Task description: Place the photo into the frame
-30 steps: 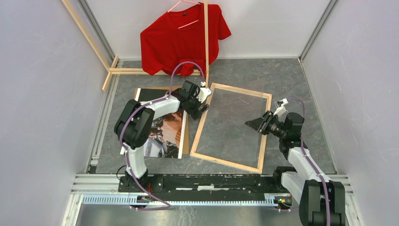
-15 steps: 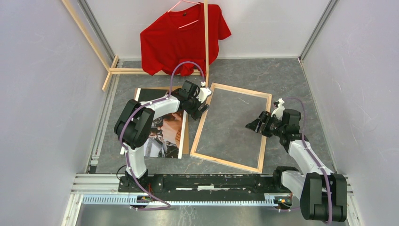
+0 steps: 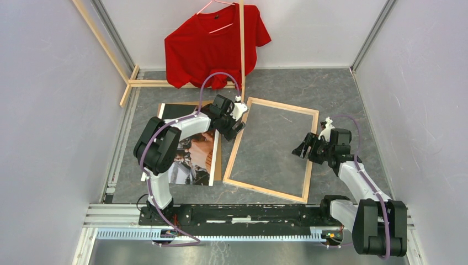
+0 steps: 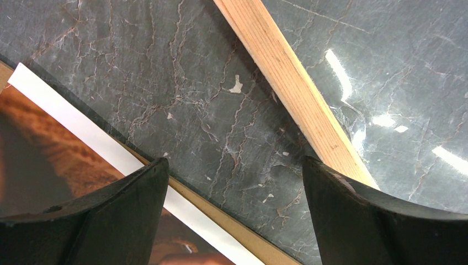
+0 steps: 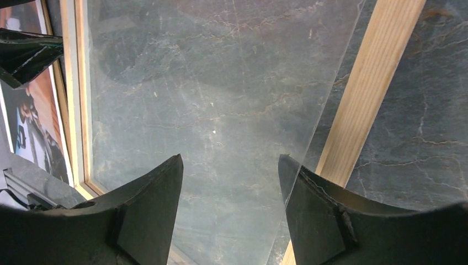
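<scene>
The frame's opening [image 3: 269, 146], where the photo must go, is under the clear sheet, so my right gripper should first pinch the sheet's free edge [image 5: 320, 115] and raise the sheet.
The frame [image 3: 312, 152] lies flat mid-table, pale wood face up, with a clear sheet [image 3: 270, 146] inside it. The photo [image 3: 193, 160] lies face up to its left on a brown cardboard sheet [image 3: 218, 165]. My left gripper [image 3: 238, 122] is open and empty over the gap between the photo [image 4: 49, 143] and the frame's left rail [image 4: 292, 88]. My right gripper [image 3: 302, 150] is open by the frame's right rail [image 5: 367, 94]. The clear sheet [image 5: 209, 94] spans between its fingers, and the sheet's edge crosses the right fingertip [image 5: 292, 176].
A red T-shirt [image 3: 215, 44] hangs on a pale wooden rack [image 3: 165, 83] at the back. Grey walls enclose the table on three sides. A metal rail [image 3: 237, 212] carries the arm bases at the near edge.
The clear sheet, held tilted up above the frame a second ago, has come down into it. My right gripper has sunk lower at the right rail. The left arm has not moved.
</scene>
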Available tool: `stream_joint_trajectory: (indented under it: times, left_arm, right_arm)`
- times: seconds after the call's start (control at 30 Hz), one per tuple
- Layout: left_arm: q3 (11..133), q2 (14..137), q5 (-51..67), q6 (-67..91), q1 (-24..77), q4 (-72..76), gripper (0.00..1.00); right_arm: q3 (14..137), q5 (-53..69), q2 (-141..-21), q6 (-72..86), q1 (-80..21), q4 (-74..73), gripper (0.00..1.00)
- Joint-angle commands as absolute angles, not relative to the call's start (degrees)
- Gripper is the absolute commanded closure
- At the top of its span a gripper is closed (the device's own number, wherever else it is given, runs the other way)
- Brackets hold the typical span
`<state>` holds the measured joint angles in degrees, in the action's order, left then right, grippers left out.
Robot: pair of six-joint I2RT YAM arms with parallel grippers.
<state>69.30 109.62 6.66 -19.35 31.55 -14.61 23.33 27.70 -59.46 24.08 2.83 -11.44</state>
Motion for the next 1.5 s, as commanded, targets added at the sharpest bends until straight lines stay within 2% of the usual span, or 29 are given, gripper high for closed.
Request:
stream_joint_trajectory:
  times: [0.0,0.3,0.5,0.8,0.9,1.03,1.13,1.47]
  left_arm:
    - [67.16,109.8,7.47,-20.91,31.5,-16.37,0.04]
    - [67.0,110.04,7.39,-21.05,31.54,-16.21,0.04]
    - [67.09,110.58,7.75,-20.4,31.55,-15.95,0.04]
    - [68.69,110.48,9.69,-19.68,31.41,-17.56,0.05]
    - [69.61,110.59,10.54,-19.32,31.38,-18.33,0.05]
    - [70.91,109.96,11.39,-19.8,31.0,-19.89,0.05]
    - [71.9,109.83,11.93,-19.86,30.7,-20.75,0.05]
    - [71.72,110.18,12.39,-19.29,30.67,-21.18,0.05]
  right_arm:
    - [25.76,26.05,-59.94,22.6,2.73,-10.97,0.29]
    - [23.22,28.1,-59.79,23.92,2.74,-6.58,0.37]
    - [19.65,30.42,-58.88,26.04,2.72,-0.45,0.51]
    - [19.0,36.44,-54.95,29.59,2.72,8.0,0.49]
    - [17.84,38.18,-53.51,30.77,2.73,12.8,0.56]
    - [15.73,39.75,-50.07,30.31,2.65,17.4,0.77]
    - [14.07,40.35,-48.3,29.4,2.64,18.13,0.88]
    - [10.54,42.98,-47.29,31.54,2.55,23.07,0.89]
